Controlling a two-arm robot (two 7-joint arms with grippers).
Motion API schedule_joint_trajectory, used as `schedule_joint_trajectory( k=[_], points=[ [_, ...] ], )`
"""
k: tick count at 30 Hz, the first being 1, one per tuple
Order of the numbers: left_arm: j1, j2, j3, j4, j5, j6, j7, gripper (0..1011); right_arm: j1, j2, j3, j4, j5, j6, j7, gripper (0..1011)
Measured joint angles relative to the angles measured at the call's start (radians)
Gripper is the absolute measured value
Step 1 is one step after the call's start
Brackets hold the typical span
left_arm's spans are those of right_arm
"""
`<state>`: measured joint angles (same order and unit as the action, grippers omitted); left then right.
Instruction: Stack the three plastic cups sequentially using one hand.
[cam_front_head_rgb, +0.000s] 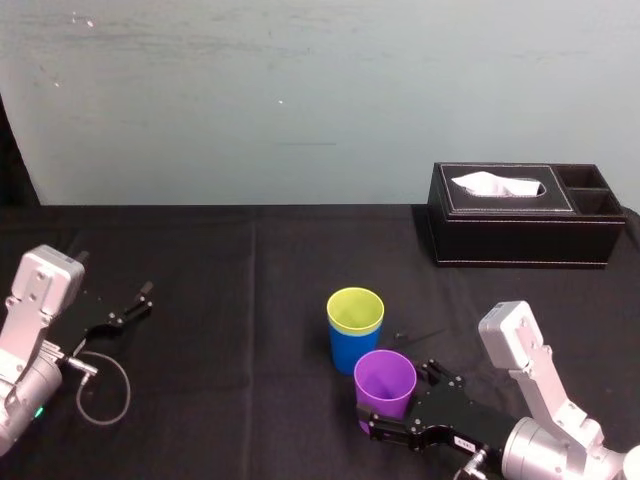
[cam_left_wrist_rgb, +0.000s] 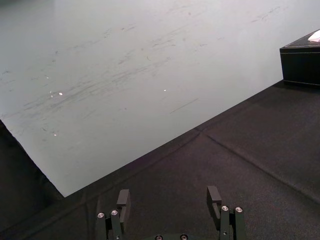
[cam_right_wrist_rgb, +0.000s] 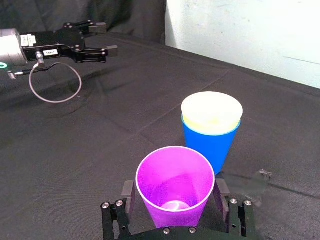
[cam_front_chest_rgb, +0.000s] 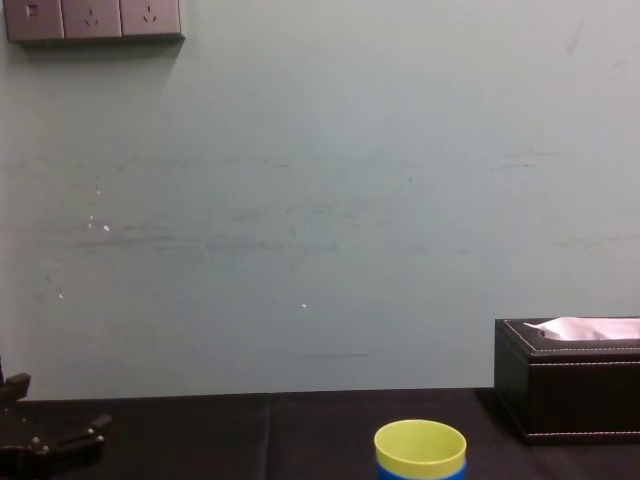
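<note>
My gripper will let go of the purple cup (cam_right_wrist_rgb: 175, 192), and it will sink in about as deep, since only a part of the yellow-green cup (cam_front_chest_rgb: 421, 466) sticks up above the blue cup.
The yellow-green cup (cam_front_head_rgb: 355, 308) sits nested inside the blue cup (cam_front_head_rgb: 350, 352) at the middle of the black table; the pair also shows in the right wrist view (cam_right_wrist_rgb: 211, 111) and low in the chest view (cam_front_chest_rgb: 420, 445). Just in front of them, toward my right, stands the purple cup (cam_front_head_rgb: 385, 383) (cam_right_wrist_rgb: 175, 180), upright. My right gripper (cam_front_head_rgb: 398, 398) (cam_right_wrist_rgb: 175, 192) is open, one finger on each side of the purple cup with a small gap at both. My left gripper (cam_front_head_rgb: 140, 298) (cam_left_wrist_rgb: 168, 197) rests open and empty at the far left.
A black tissue box (cam_front_head_rgb: 525, 215) (cam_front_chest_rgb: 570, 385) stands at the back right by the wall. A grey cable loop (cam_front_head_rgb: 100, 390) lies beside the left arm. Bare black cloth (cam_front_head_rgb: 250, 300) stretches between the left arm and the cups.
</note>
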<state>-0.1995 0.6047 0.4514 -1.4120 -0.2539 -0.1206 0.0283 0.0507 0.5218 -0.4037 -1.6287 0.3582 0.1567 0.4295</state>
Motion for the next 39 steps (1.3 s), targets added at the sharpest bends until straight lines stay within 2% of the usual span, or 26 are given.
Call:
schedule_joint_trajectory(
  k=[3, 7, 12, 15, 26, 32, 39],
  points=[
    [0.000, 0.000, 0.000, 0.000, 0.000, 0.000, 0.000, 1000, 0.000, 0.000, 0.000, 0.000, 0.000, 0.000, 0.000, 1002],
    [0.000, 0.000, 0.000, 0.000, 0.000, 0.000, 0.000, 1000, -0.001, 0.001, 0.000, -0.001, 0.001, 0.000, 0.001, 927],
    [0.000, 0.000, 0.000, 0.000, 0.000, 0.000, 0.000, 1000, -0.001, 0.001, 0.001, -0.001, 0.001, 0.000, 0.001, 786],
    [0.000, 0.000, 0.000, 0.000, 0.000, 0.000, 0.000, 1000, -0.001, 0.001, 0.001, -0.001, 0.001, 0.000, 0.001, 765],
    [0.000, 0.000, 0.000, 0.000, 0.000, 0.000, 0.000, 1000, -0.004, 0.009, 0.013, -0.021, 0.005, 0.003, 0.002, 735],
    [0.000, 0.000, 0.000, 0.000, 0.000, 0.000, 0.000, 1000, -0.002, 0.027, 0.029, -0.069, 0.026, 0.043, 0.003, 735],
    [0.000, 0.000, 0.000, 0.000, 0.000, 0.000, 0.000, 1000, 0.029, 0.046, 0.044, -0.124, 0.072, 0.098, 0.019, 735]
  ],
)
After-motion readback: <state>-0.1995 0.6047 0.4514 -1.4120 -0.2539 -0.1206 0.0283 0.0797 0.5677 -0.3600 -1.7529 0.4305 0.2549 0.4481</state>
